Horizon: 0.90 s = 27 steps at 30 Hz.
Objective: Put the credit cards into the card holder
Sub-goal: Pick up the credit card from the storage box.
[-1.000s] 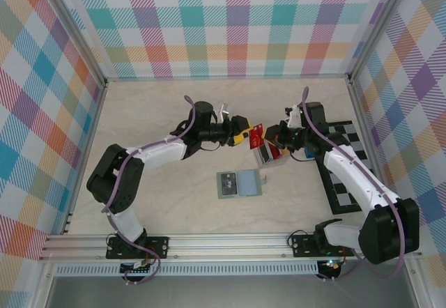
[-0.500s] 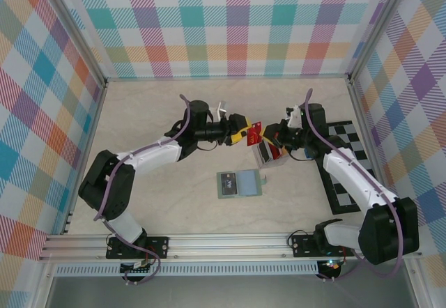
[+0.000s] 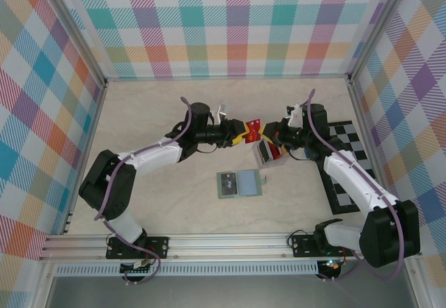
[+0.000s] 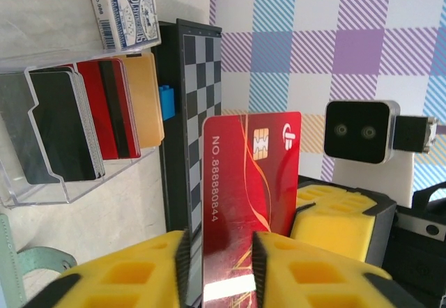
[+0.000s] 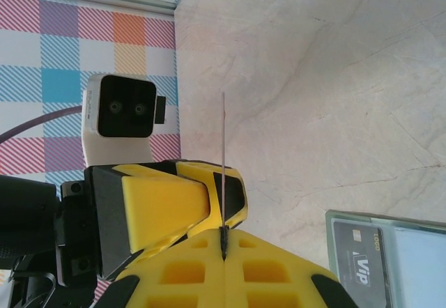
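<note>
Next, my right gripper leaves the red credit card to my left gripper and steadies the holder's empty end (image 3: 258, 182) before insertion, since the card holder (image 3: 239, 184) lies loose.
A red credit card (image 3: 254, 127) hangs in the air between the two grippers. My right gripper (image 3: 269, 136) is shut on its lower edge; in the right wrist view the card (image 5: 223, 141) stands edge-on out of the closed pads (image 5: 224, 235). My left gripper (image 4: 219, 242) has its jaws around the same card (image 4: 251, 182), with a gap at the left pad and the right finger overlapping it. The sage-green card holder (image 3: 239, 183) lies open on the table, a dark card (image 5: 359, 259) in its left half. More credit cards (image 4: 104, 106) stand in a clear rack (image 4: 42, 193).
A white-and-blue playing-card pack (image 4: 125, 17) lies beyond the rack. The black-and-white checkerboard (image 3: 348, 175) lies on the right, with a small blue block (image 4: 166, 102) at its edge. Plaid walls enclose the table on three sides.
The left gripper has shifted slightly at the red card held by the right gripper, and its jaws have narrowed around it. The right gripper has stayed shut.
</note>
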Each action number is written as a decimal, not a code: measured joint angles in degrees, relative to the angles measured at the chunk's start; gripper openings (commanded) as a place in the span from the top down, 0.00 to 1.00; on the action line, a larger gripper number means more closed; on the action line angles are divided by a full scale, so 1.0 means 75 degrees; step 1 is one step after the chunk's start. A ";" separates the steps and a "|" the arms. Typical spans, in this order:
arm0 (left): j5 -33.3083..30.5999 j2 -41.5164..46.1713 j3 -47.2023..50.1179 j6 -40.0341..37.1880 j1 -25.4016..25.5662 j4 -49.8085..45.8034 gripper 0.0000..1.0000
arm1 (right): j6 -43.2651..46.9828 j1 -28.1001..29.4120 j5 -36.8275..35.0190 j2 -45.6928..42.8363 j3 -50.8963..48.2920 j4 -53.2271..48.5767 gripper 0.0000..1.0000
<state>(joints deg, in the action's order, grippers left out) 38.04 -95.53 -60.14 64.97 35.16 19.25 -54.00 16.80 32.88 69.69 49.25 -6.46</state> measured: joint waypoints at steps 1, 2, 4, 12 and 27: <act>0.0003 0.0000 0.0000 0.0015 0.0000 0.0017 0.83 | 0.0000 0.0000 0.0003 0.0003 -0.0006 0.0003 0.96; 0.0000 0.0000 0.0000 0.0003 0.0000 0.0029 0.84 | 0.0000 0.0000 0.0000 0.0003 -0.0015 -0.0003 0.95; -0.0017 0.0000 0.0000 -0.0023 -0.0006 0.0026 0.88 | 0.0003 -0.0009 -0.0009 0.0017 -0.0032 -0.0017 0.94; -0.0087 0.0020 0.0029 -0.0318 0.0000 -0.0245 1.00 | 0.0300 -0.0041 -0.0216 0.0117 -0.0256 -0.0618 0.67; -0.1530 0.0565 0.2206 -0.1262 0.0734 -0.1582 1.00 | 0.2133 0.1437 -0.2763 0.1766 -0.0189 -0.3480 0.42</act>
<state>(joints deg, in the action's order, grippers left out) 26.57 -91.29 -43.59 55.51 40.66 7.38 -38.00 27.57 12.16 82.94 47.83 -32.56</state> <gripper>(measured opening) 0.037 0.604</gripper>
